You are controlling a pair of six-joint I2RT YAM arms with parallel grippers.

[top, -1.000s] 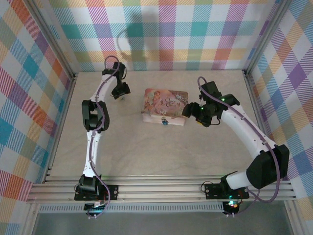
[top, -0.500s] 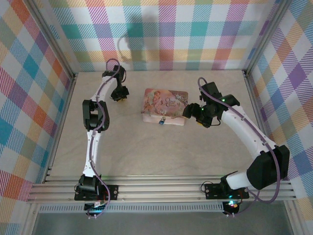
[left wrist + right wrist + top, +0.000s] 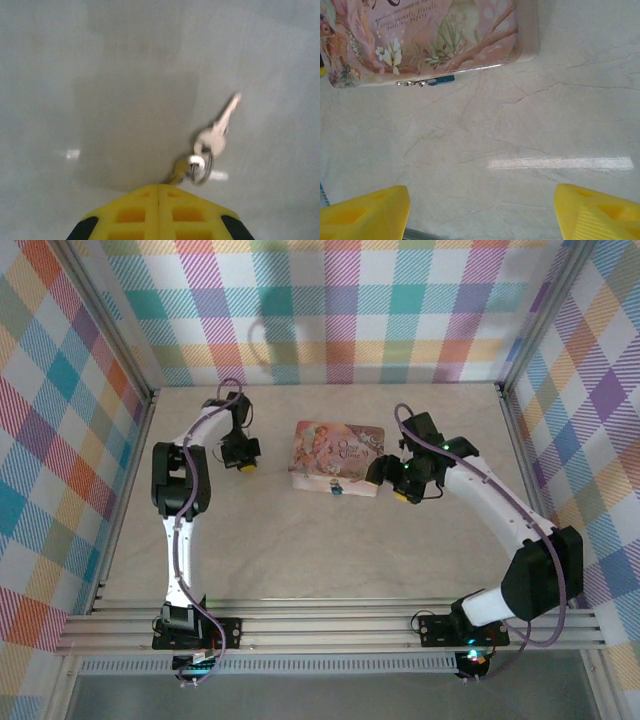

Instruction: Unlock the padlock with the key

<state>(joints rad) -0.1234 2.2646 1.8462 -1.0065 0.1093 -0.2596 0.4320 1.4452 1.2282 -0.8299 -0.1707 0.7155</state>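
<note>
My right gripper should leave the padlock and first take the key (image 3: 218,127) from my left gripper, because the silvery key hangs from its ring (image 3: 202,169) at the fingers of my left gripper.
In the left wrist view my left gripper (image 3: 159,189) has its yellow fingers (image 3: 130,215) pressed together. A small silvery key (image 3: 219,131) on a ring sticks out from their tips, off the tabletop. From above, that gripper (image 3: 244,464) hovers left of the pink fairy-picture box (image 3: 338,455). The tiny blue padlock (image 3: 334,489) hangs at the box's near side; the right wrist view shows the padlock (image 3: 441,80) beside a silvery hasp (image 3: 410,83). My right gripper (image 3: 399,493) stands open just right of the box, and its fingers (image 3: 365,210) are spread wide over bare table.
The box (image 3: 425,40) lies flat in the middle of the beige tabletop (image 3: 300,550). Checked walls close off the back and both sides, and an aluminium rail (image 3: 330,625) runs along the near edge. Open table lies between the box and the arm bases.
My left gripper has shut on the key and risen, moving toward the near side with it. The right gripper has edged left, closer to the box, still open.
</note>
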